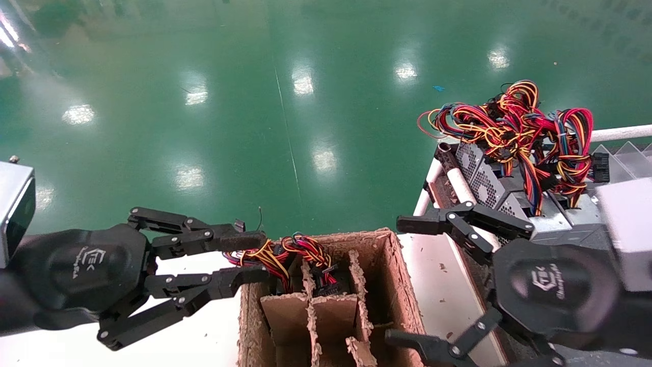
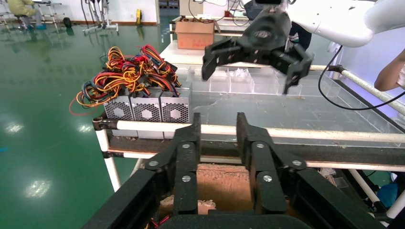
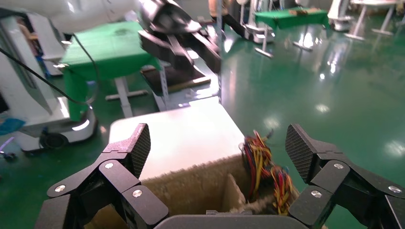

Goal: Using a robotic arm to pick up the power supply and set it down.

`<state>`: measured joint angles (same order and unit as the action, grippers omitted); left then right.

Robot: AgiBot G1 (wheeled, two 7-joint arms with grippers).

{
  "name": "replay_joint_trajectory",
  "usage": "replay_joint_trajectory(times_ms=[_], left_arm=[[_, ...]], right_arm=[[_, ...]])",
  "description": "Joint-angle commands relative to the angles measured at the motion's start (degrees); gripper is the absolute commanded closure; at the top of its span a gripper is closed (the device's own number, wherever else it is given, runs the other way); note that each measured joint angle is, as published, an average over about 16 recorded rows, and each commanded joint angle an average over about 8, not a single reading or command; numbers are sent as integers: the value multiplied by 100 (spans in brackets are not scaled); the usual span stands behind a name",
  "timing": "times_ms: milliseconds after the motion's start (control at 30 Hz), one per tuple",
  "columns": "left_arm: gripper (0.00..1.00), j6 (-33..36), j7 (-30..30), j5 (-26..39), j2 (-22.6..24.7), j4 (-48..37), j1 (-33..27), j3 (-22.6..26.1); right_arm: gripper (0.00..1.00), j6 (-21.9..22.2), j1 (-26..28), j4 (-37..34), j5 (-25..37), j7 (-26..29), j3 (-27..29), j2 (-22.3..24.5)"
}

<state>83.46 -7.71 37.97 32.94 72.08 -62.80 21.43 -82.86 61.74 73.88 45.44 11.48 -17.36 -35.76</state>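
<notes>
A hidden power supply will rise hanging from the thick wire bundle [image 1: 307,246] when the robot lifts, because the bundle runs down into the box's dark cell [image 1: 330,282].
Three silver-grey power supplies [image 1: 484,178] with vent grilles stand side by side at the rack's end on the right, under a tangle of red, yellow and blue wires [image 1: 514,127]; the left wrist view shows them too [image 2: 148,109]. My right gripper [image 1: 398,280] hangs wide open and empty just in front of them, over the right wall of the cardboard box [image 1: 389,265]. Its own view has the pads [image 3: 141,145] spread above the box. Another wire bundle [image 1: 285,252] sticks out of the box's far left cell. My left gripper [image 1: 259,257] is open beside it, holding nothing.
The box has cardboard dividers [image 1: 313,306] forming several cells. It stands on a white table [image 1: 204,346]. White rack tubes [image 1: 433,178] edge the shelf holding the power supplies, with clear plastic bins [image 2: 239,81] behind. Green floor lies beyond.
</notes>
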Motion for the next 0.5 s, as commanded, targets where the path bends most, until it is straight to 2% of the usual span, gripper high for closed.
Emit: replay_joint_trajectory(times_ms=[33,300,333,500], left_arm=[[100,0,0,0,0,0,0,0],[100,0,0,0,0,0,0,0],[100,0,0,0,0,0,0,0],[94,0,0,0,0,0,0,1]], right_arm=[[0,49,-16,7,58,-4,-16,4],[0,986,218,133,1300,443,-549,-460],[7,1114,248,135,1472,509,-628,-547],[70,1708,425,-33,2270,817,-1021,-1092]])
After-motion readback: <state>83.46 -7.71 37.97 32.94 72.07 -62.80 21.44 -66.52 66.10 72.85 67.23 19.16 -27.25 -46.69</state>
